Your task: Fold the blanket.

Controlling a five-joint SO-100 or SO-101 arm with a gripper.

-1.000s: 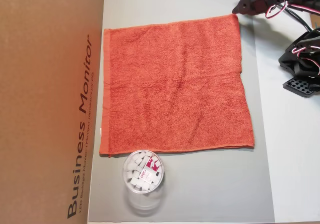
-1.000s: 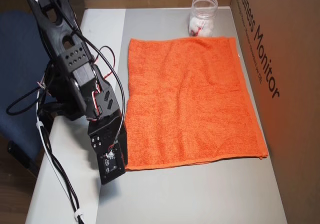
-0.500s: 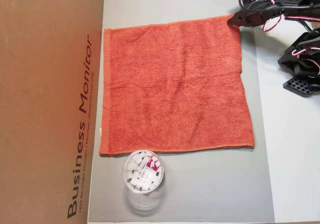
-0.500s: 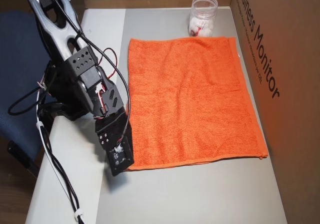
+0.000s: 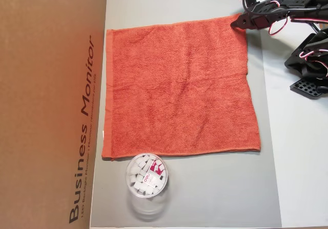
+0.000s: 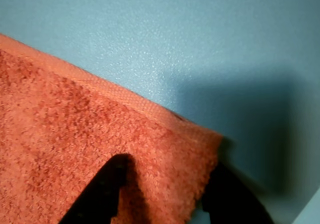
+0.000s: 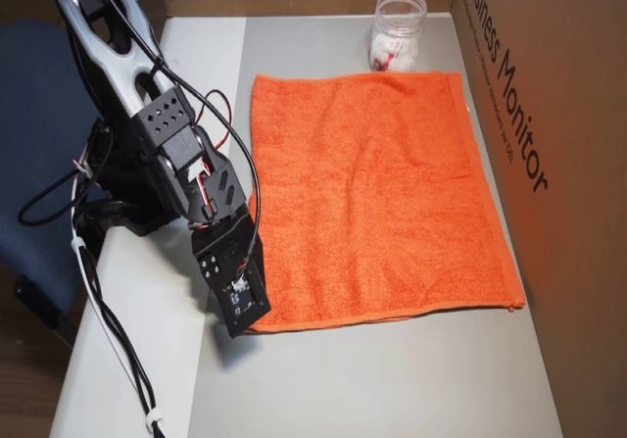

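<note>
The blanket (image 5: 177,91) is lying flat and one of its corners is at my gripper (image 5: 239,23). It will fold diagonally into a triangle when I bring that corner across.
The blanket (image 5: 179,85), an orange-red terry towel, lies spread flat on the grey mat (image 5: 215,193). It also shows in the other overhead view (image 7: 382,193). My gripper (image 5: 240,22) is at its top right corner in this overhead view, which is the near left corner in the other overhead view (image 7: 250,322). In the wrist view the blanket's hemmed corner (image 6: 190,134) sits between my two black fingers (image 6: 102,194); my gripper (image 6: 167,166) is open there, one finger over the cloth, the other at its edge.
A clear round tub (image 5: 147,177) of white pieces stands at the blanket's edge, also in the other overhead view (image 7: 399,28). A brown "Business Monitor" cardboard box (image 5: 51,106) borders the mat. The arm's base (image 7: 127,203) stands beside the mat, near a blue chair (image 7: 39,115).
</note>
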